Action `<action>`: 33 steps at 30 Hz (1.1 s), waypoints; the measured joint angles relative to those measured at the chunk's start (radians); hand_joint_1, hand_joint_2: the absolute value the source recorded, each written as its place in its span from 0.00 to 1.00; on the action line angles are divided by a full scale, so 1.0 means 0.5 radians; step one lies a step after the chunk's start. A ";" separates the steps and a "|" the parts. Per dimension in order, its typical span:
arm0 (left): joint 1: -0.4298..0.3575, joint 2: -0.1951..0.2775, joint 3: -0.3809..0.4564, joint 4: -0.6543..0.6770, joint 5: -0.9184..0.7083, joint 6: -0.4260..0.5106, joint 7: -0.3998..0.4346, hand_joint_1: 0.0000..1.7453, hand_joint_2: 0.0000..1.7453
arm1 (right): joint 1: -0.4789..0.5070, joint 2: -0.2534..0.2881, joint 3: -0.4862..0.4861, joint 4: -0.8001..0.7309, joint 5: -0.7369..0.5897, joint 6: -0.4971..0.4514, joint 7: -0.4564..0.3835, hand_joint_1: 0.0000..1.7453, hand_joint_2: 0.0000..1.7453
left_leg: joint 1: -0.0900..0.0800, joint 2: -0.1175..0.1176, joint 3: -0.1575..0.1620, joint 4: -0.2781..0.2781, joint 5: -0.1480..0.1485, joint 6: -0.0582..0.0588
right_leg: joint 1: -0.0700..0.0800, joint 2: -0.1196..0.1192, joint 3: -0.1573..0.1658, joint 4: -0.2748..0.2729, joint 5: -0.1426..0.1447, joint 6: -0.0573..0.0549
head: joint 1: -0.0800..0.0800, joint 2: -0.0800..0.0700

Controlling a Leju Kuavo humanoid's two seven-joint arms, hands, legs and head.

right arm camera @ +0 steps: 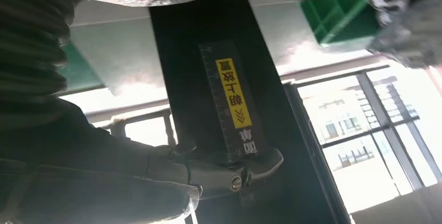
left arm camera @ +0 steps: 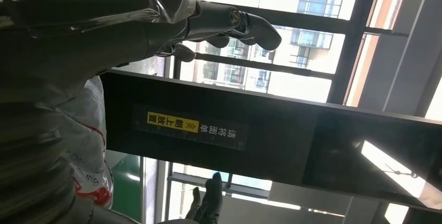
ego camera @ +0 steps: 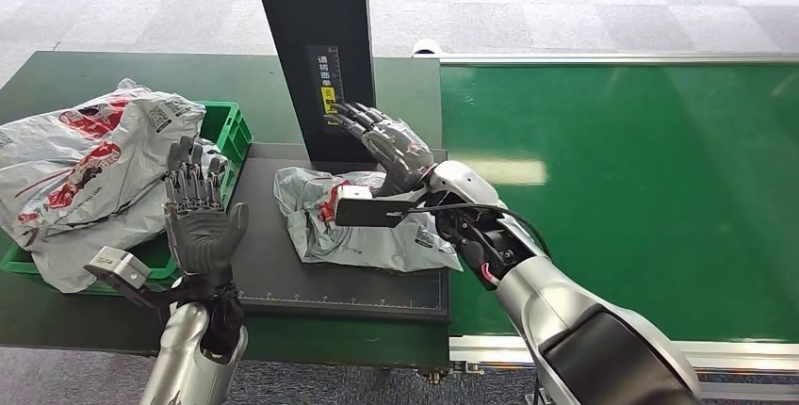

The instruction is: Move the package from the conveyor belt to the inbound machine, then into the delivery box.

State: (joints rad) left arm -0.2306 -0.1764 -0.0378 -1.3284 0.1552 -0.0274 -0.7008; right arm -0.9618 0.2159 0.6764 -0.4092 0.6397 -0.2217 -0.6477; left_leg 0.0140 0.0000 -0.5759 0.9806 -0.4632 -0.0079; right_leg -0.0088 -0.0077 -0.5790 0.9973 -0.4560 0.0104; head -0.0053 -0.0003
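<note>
I expect the package (ego camera: 372, 245) to bunch up at my grip and bulge out beyond it when I lift the package, because loose folds (ego camera: 302, 203) run through its crumpled end.
A grey plastic package (ego camera: 353, 221) with red print lies crumpled on the black platform of the inbound machine (ego camera: 283, 283), in front of its black upright column (ego camera: 316, 47). My right hand (ego camera: 386, 141) hovers above the package's far side, fingers spread toward the column's yellow label (right arm camera: 233, 92), holding nothing. My left hand (ego camera: 200, 212) stands upright at the platform's left edge, fingers apart and empty, next to the green delivery box (ego camera: 226, 132). In the left wrist view the right hand's fingers (left arm camera: 229, 23) stretch toward the column (left arm camera: 260, 135).
The green box holds several grey packages (ego camera: 89, 170) piled above its rim. The wide green conveyor belt (ego camera: 641, 188) runs along the right with a metal frame (ego camera: 612, 58). Grey carpet floor lies beyond the table.
</note>
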 joint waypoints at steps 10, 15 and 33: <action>-0.004 0.006 0.003 0.022 -0.002 0.032 0.000 0.00 1.00 | 0.269 -0.080 -0.460 -0.576 -0.821 0.428 -0.095 0.00 1.00 | 0.000 0.000 0.000 0.000 0.000 0.000 | 0.000 0.000 0.000 0.000 0.000 0.000 | 0.000 0.000; -0.003 0.011 0.005 0.022 -0.003 0.033 0.000 0.00 1.00 | 0.362 -0.126 -0.551 -0.753 -0.848 0.452 -0.095 0.00 1.00 | 0.000 0.000 0.000 0.000 0.000 0.000 | 0.000 0.000 0.000 0.000 0.000 0.000 | 0.000 0.000; 0.139 0.032 0.037 -0.110 -0.101 0.005 0.045 0.00 1.00 | 1.090 -0.209 -0.937 -1.258 -1.332 0.941 0.241 0.00 1.00 | 0.000 -0.001 0.000 -0.001 -0.003 -0.001 | 0.000 0.000 0.000 -0.001 -0.001 0.000 | 0.000 0.000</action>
State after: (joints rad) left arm -0.1610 -0.1602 -0.0192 -1.3835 0.1046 -0.0249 -0.6784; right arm -0.4167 0.1116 0.2080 -1.0382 -0.0262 0.2488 -0.5271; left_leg 0.0139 -0.0004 -0.5760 0.9802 -0.4646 -0.0083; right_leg -0.0089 -0.0079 -0.5788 0.9968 -0.4565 0.0106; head -0.0053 -0.0001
